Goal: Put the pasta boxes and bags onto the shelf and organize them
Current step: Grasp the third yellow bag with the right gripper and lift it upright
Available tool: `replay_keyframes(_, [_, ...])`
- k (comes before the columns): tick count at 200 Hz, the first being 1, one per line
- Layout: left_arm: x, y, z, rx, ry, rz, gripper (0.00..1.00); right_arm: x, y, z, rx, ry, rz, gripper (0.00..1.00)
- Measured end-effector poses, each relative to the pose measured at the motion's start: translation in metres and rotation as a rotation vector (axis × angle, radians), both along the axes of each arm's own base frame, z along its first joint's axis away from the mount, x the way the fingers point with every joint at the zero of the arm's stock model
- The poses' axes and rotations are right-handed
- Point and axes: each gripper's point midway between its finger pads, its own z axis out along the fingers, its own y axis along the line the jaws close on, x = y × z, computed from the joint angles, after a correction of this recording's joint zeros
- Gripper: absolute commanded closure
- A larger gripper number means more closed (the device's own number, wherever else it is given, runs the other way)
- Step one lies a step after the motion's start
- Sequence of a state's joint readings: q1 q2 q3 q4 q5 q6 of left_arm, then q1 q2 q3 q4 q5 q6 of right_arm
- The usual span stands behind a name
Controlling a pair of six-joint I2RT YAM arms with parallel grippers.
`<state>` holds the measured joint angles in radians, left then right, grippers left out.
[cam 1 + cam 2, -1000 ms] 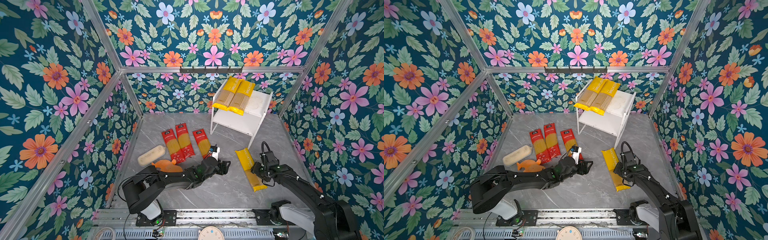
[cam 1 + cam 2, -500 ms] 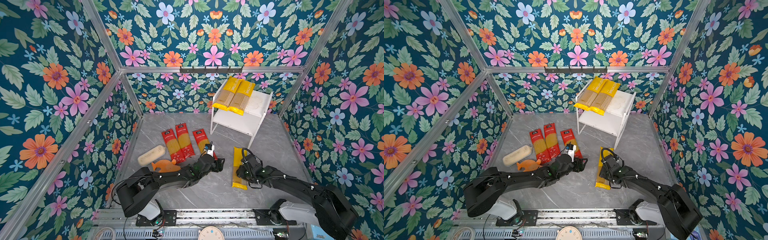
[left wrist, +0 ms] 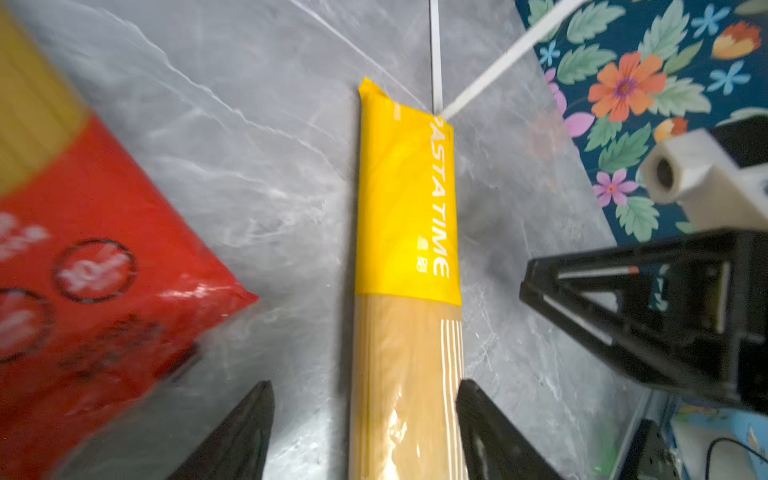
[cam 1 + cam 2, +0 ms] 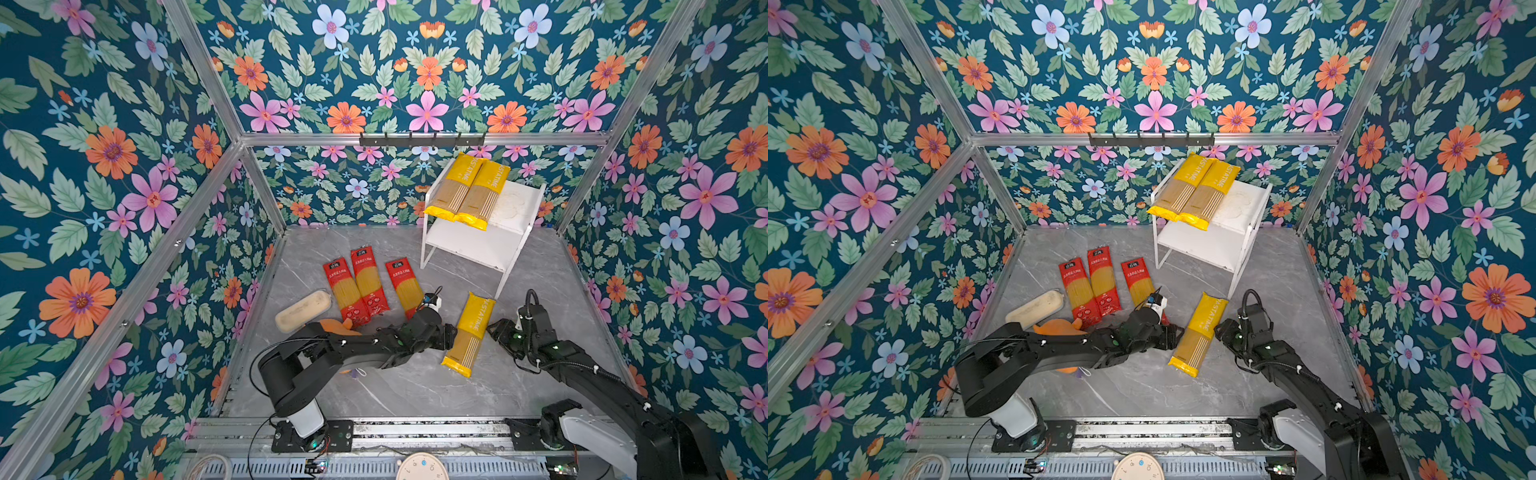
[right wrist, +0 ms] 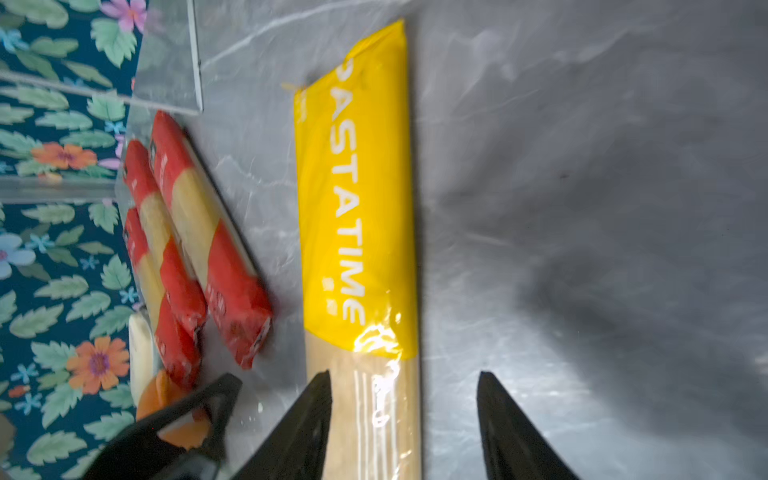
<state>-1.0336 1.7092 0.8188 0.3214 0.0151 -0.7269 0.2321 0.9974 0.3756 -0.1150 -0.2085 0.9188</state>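
Observation:
Next, I lift the yellow pack upright with my right gripper and hold it out to my left gripper, because the pack lies flat with my right gripper beside its middle (image 4: 470,332).
A yellow PASTATIME pack (image 4: 469,334) (image 4: 1198,334) lies on the grey floor between my two grippers. My left gripper (image 4: 451,336) (image 3: 365,382) is open and hovers by its left edge, not touching it. My right gripper (image 4: 496,330) (image 5: 404,374) is open too, one finger over the pack's edge. Two more yellow packs (image 4: 465,191) lie side by side on the top board of the white shelf (image 4: 519,203). Three red-ended packs (image 4: 368,282) lie in a row on the floor; my left wrist hides the near end of the rightmost.
A beige loaf-like object (image 4: 302,311) and an orange plush toy (image 4: 340,326) sit at the left, the toy partly under my left arm. The shelf's front leg (image 4: 500,286) stands just beyond the floor pack's far end. Floral walls close in all round.
The floor pack has slid left and turned, its near end now swung leftward. My right gripper swept left with it, then drew back slightly. My left gripper has come down by its left edge.

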Motion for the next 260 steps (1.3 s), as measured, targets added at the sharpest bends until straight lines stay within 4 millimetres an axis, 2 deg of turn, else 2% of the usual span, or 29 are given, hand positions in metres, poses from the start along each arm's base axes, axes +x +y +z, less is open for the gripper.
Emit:
replay_keyframes(13, [0.000,-0.006,-0.009,0.017,0.018,-0.010,0.31,0.006,-0.011,-0.001,0.002,-0.020,-0.039,0.43])
replay_keyframes(29, [0.002,-0.011,-0.017,0.027,0.031,-0.016,0.33,0.015,-0.014,-0.001,0.008,-0.045,-0.055,0.44])
replay_keyframes(70, [0.001,-0.018,-0.031,0.042,0.060,-0.039,0.38,0.036,-0.012,-0.011,0.021,-0.079,-0.062,0.46])
replay_keyframes(133, [-0.004,-0.020,-0.036,0.031,0.087,-0.066,0.51,0.065,0.005,-0.024,0.057,-0.103,-0.046,0.49])
replay_keyframes(152, [-0.005,-0.020,-0.037,0.017,0.095,-0.068,0.55,0.072,0.012,-0.027,0.073,-0.120,-0.038,0.56])
replay_keyframes(183, [-0.006,-0.016,-0.039,-0.007,0.119,-0.067,0.61,0.078,0.026,-0.031,0.084,-0.144,-0.004,0.80])
replay_keyframes(203, [-0.003,-0.010,-0.035,-0.022,0.117,-0.059,0.61,0.081,0.034,-0.026,0.104,-0.182,0.021,0.90])
replay_keyframes(240, [0.000,0.005,-0.020,-0.063,0.113,-0.046,0.59,0.074,0.046,-0.016,0.124,-0.239,0.071,0.99])
replay_keyframes(260, [0.000,0.011,-0.007,-0.100,0.103,-0.051,0.58,0.070,0.052,-0.006,0.122,-0.272,0.107,1.00])
